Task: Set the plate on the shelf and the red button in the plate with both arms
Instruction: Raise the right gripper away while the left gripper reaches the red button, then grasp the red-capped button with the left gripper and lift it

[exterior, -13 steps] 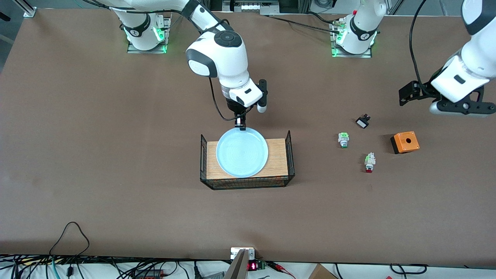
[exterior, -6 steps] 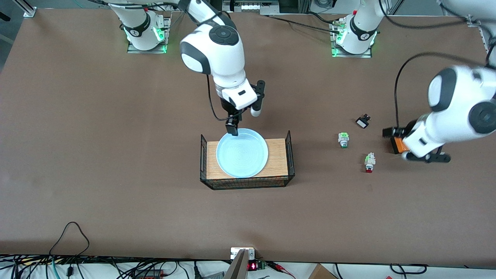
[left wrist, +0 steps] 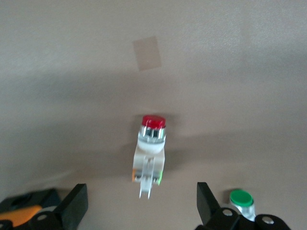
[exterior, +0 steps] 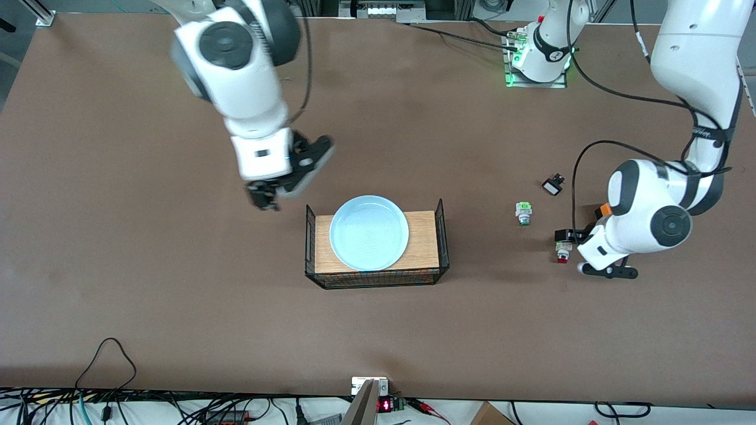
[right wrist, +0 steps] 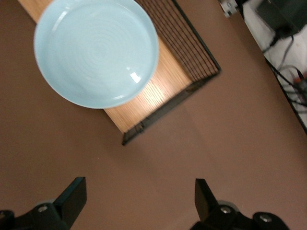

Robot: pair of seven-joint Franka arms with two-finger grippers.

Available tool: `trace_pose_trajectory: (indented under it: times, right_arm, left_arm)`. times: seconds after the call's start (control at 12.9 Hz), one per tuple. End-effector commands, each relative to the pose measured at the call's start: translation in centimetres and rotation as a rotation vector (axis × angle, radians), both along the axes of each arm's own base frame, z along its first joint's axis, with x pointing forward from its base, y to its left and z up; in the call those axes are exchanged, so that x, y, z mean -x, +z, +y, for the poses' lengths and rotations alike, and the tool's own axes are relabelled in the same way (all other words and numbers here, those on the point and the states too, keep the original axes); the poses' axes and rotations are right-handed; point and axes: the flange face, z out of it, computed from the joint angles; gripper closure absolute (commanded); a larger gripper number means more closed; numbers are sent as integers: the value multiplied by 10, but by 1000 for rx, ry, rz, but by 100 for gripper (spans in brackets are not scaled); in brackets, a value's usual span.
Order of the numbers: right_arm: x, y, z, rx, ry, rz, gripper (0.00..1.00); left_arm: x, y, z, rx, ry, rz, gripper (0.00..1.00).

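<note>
The red button's white base (left wrist: 149, 165) has a boxy shape. I expect the red button to stay where it is on its side when I lay it in the plate.
The pale blue plate (exterior: 369, 232) lies flat on a wooden tray (exterior: 423, 237) with black wire sides; it also shows in the right wrist view (right wrist: 96, 50). My right gripper (exterior: 264, 196) is open and empty over bare table beside the tray, toward the right arm's end (right wrist: 139, 201). The red button (exterior: 562, 255) lies on its side on the table, toward the left arm's end. My left gripper (exterior: 565, 237) is open, low over it. In the left wrist view the red button (left wrist: 151, 148) lies just ahead of the open gripper (left wrist: 139, 203), not touched.
A green-capped button (exterior: 523, 212) and a black-and-white switch (exterior: 553, 186) lie farther from the front camera than the red button. An orange box (exterior: 603, 209) is mostly hidden by the left arm. Cables run along the table's front edge.
My right gripper has left the plate's rim and swung away toward the right arm's end. My left arm has come down from the table's end to the red button.
</note>
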Motion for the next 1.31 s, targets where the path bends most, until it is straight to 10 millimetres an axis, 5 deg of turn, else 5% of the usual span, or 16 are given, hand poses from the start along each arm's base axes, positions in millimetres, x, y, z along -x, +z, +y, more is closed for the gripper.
trace_pose_trajectory:
  times: [0.0, 0.08, 0.31, 0.54, 0.7, 0.85, 1.16, 1.24]
  right_arm:
    - [-10, 26, -62, -64, -247, 52, 0]
    - [-15, 37, -88, -96, -349, 62, 0]
    - [-17, 58, -150, -75, -546, 85, 0]
    - [-9, 79, -205, -93, -739, 111, 0]
    - [3, 86, -235, -119, -759, 141, 0]
    - [8, 87, -257, -115, -774, 140, 0]
    - [18, 92, -270, -107, -798, 138, 0]
    - [24, 92, -275, -96, -790, 144, 0]
  left_arm:
    - [-6, -24, -2, 1, -66, -33, 0]
    - [-4, -36, -2, 5, -71, -21, 0]
    - [7, -52, 0, 9, -71, 21, 44]
    - [1, -42, 4, 15, -113, 5, 79]
    - [-3, -25, -4, 23, -176, -20, 85]
    - [-7, 9, -21, 29, -204, 10, 86]
    - [-32, 141, -82, 90, -260, 71, 86]
    - [-32, 159, -96, 132, -265, 77, 86]
